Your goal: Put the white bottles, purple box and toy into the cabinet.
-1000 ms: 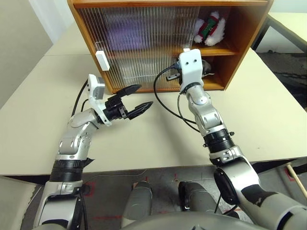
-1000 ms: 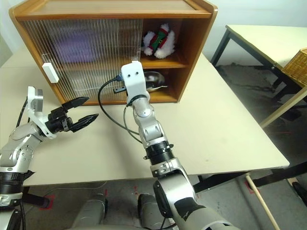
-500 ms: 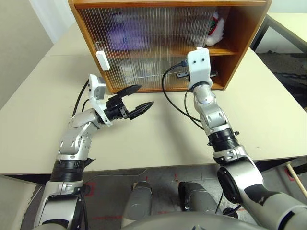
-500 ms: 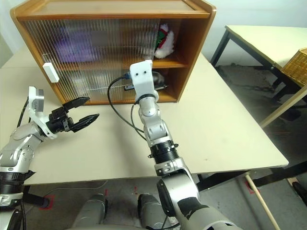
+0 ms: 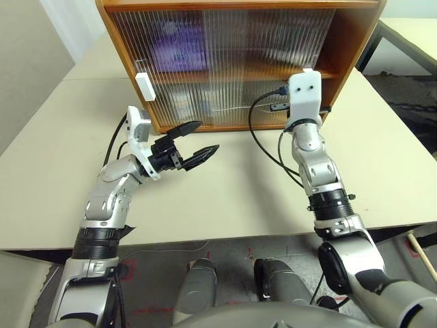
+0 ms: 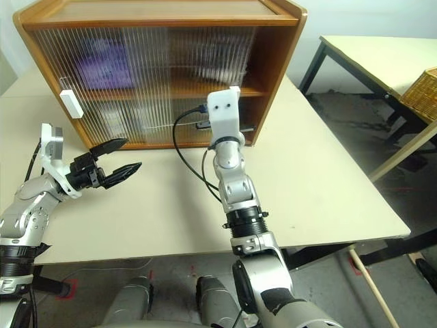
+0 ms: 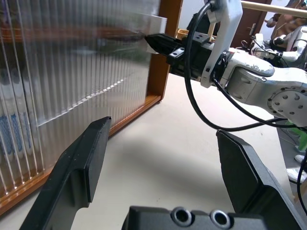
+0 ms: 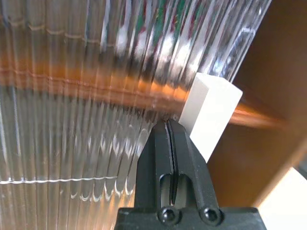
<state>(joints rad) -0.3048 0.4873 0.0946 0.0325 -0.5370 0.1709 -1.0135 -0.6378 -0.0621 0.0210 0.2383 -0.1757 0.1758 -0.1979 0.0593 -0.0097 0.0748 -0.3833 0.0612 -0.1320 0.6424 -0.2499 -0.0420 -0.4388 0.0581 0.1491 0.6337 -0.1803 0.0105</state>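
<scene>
My right gripper keeps pushing with its closed fingers against the door's white handle (image 8: 214,114) until the gap that is left to the cabinet's side (image 6: 281,68) closes.
The cabinet (image 5: 355,41) stands at the back of the table, its ribbed doors drawn across almost the whole front. Behind them the purple box (image 5: 179,44) is a blur on the upper shelf. Pale shapes with blue print (image 7: 9,134), the white bottles, sit on the lower shelf. Red and green smears of the toy (image 8: 144,21) come through the ribs. My right gripper (image 8: 169,127) is shut, its tip against the door beside a white handle (image 8: 211,112) near the cabinet's right wall. My left gripper (image 5: 198,140) hangs open and empty over the table, in front of the cabinet's left half.
A second white handle (image 5: 144,86) sits on the left door's edge. The cream table (image 5: 225,198) stretches in front of the cabinet. Another table (image 6: 382,55) with a wicker basket (image 6: 423,85) stands off to the right.
My right arm has swept to the right along the cabinet front, and the ribbed door has slid with it over the open right side, covering the toy and the steel bowl. The left arm kept still.
</scene>
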